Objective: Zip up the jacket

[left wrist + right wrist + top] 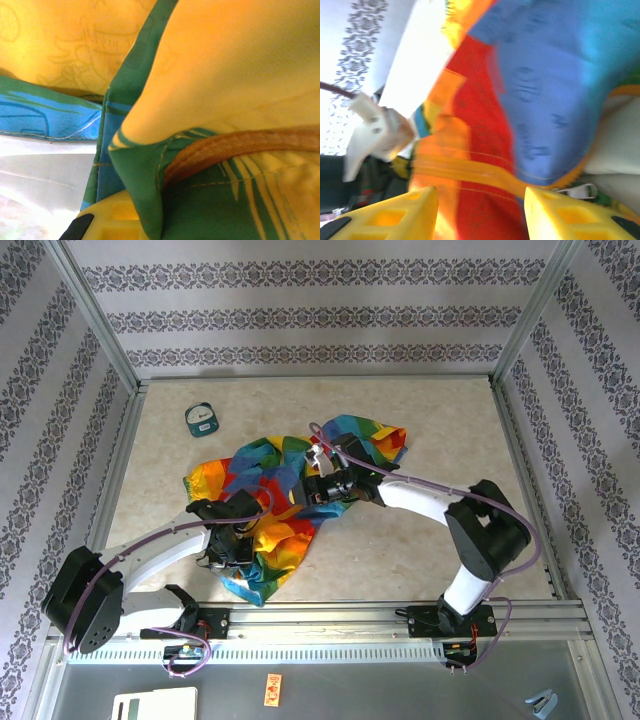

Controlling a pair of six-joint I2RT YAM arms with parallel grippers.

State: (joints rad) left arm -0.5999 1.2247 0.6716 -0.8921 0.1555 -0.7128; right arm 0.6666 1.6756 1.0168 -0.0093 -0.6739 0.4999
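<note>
I need to move my right gripper over because the metal zipper pull [576, 192] is outside its open fingers. It should grab the pull's tab [590, 190] before closing the zipper.
The rainbow patchwork jacket [275, 502] lies crumpled in the middle of the table. My left gripper [245, 537] sits low on its left side, shut on a fold of green and yellow cloth [145, 200]. That fold drapes over one yellow finger [107, 222], beside the brownish zipper edge [235, 146]. My right gripper [314, 490] reaches in from the right. Its yellow fingers [405, 210] stand apart, with red and orange cloth [485, 205] in the gap. The orange-yellow zipper band [470, 172] runs just above the fingertips. A metal zipper pull [580, 190] shows by the right finger.
A small round teal gadget [201, 419] lies at the back left of the table. Metal frame rails [330, 612] border the table on all sides. The white camera mount of my left arm, with its purple cable, shows at the left of the right wrist view.
</note>
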